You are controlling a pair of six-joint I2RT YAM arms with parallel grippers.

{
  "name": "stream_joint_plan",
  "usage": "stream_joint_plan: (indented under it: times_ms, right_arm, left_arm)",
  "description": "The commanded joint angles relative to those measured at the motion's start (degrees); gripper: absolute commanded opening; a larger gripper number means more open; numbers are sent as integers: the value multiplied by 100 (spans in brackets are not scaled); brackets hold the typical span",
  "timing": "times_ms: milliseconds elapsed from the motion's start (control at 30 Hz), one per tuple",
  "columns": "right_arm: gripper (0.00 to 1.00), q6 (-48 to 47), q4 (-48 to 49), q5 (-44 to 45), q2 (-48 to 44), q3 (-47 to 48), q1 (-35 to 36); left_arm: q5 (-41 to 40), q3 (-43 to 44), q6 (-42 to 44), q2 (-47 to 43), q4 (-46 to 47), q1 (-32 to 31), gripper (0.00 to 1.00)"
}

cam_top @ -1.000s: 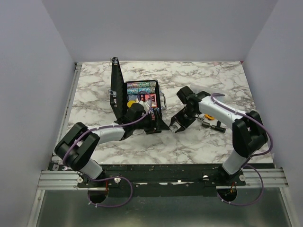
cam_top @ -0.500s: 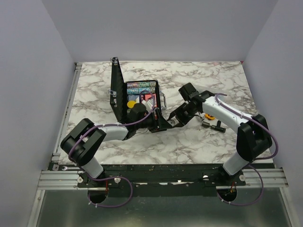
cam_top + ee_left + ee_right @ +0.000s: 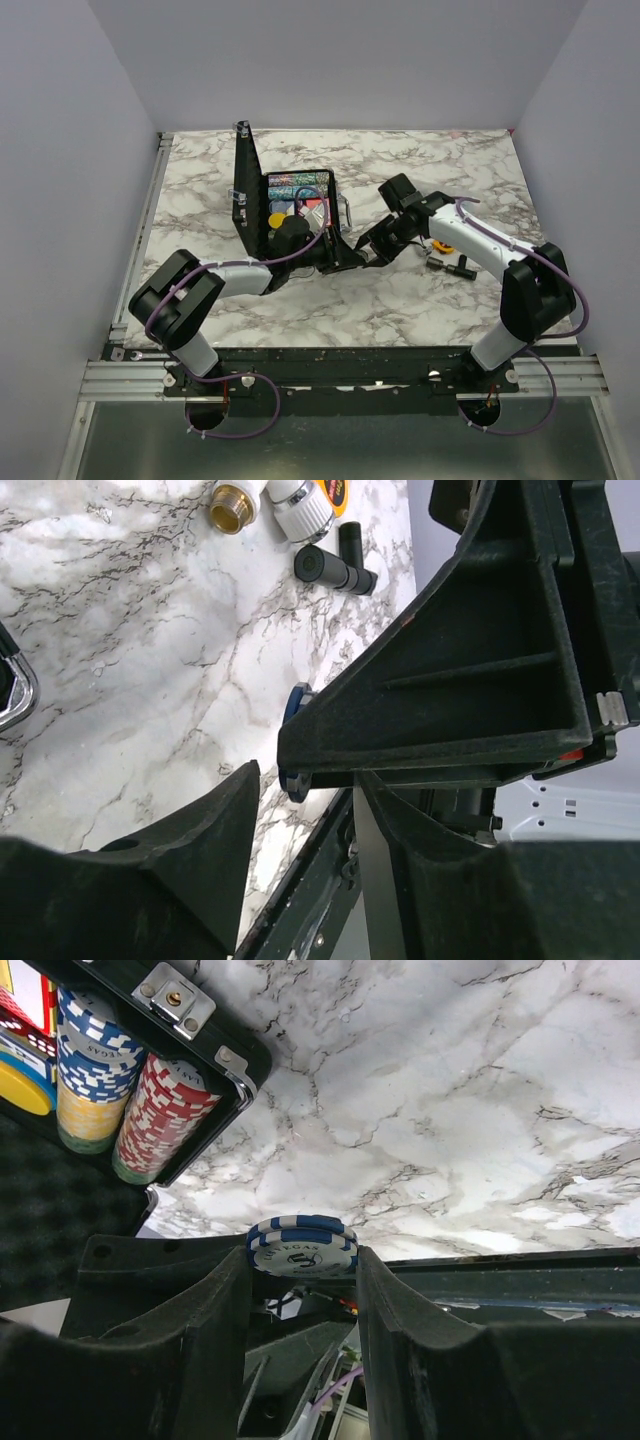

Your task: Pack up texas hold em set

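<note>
The case's blue row (image 3: pixel 98 1040) is on my left gripper's side, but my right gripper has the blue-and-white chips. Next, I pass the chips (image 3: pixel 302 1250) to my left gripper.
The black hinged case (image 3: pixel 262 222) lies open at mid-table with its lid upright on the left, holding multicoloured chip rows (image 3: pixel 297 183), a yellow disc (image 3: pixel 275 219) and red cards (image 3: pixel 318 208). In the right wrist view the chip rows (image 3: pixel 120 1080) and a metal latch (image 3: pixel 178 1000) show at the upper left. My right gripper (image 3: pixel 302 1265) is shut on two stacked blue-and-white chips (image 3: pixel 302 1245), just off the case's front right corner (image 3: pixel 366 250). My left gripper (image 3: pixel 305 780) (image 3: pixel 342 257) is open, tips by the right gripper; the chips' blue edge (image 3: pixel 296 775) shows between them.
A small yellow tape measure (image 3: pixel 441 246) and a black tool (image 3: pixel 452 266) lie to the right of the grippers. The tool (image 3: pixel 335 570) and a brass fitting (image 3: pixel 232 505) show in the left wrist view. The table's front edge lies close below.
My left gripper has reached right, to the case's front right corner. My right gripper has moved left and slightly back to meet it, still holding the chips.
</note>
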Motion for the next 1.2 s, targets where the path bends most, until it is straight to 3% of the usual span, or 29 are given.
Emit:
stream_joint_plan:
  times_ms: [0, 433, 600, 800, 833, 967, 1067, 1167]
  right_arm:
    - [1, 55, 61, -146, -206, -67, -37]
    - [1, 73, 101, -199, -304, -147, -45]
    - [1, 72, 147, -220, -314, -164, -45]
    - [1, -94, 392, -266, -322, -279, -68]
    - [4, -167, 464, -258, -337, -331, -88]
    - [46, -715, 858, 24, -472, -538, -184]
    - [70, -1492, 1314, 235, -658, -783, -368]
    - [81, -2413, 1718, 225, -968, -1066, -673]
  left_arm:
    - [-171, 154, -34, 110, 254, -41, 41]
    - [-375, 263, 71, 59, 186, -38, 33]
    - [-395, 320, 123, 85, 114, -41, 23]
    - [-448, 407, 352, 51, -139, -39, 0]
    - [-478, 413, 422, 19, -219, -40, 0]
    - [-789, 607, 888, -218, -1153, -42, 0]
    - [-1029, 1025, 1339, -325, -2328, -31, 0]
    - [-1354, 1602, 1767, -215, -3648, 7, 0]
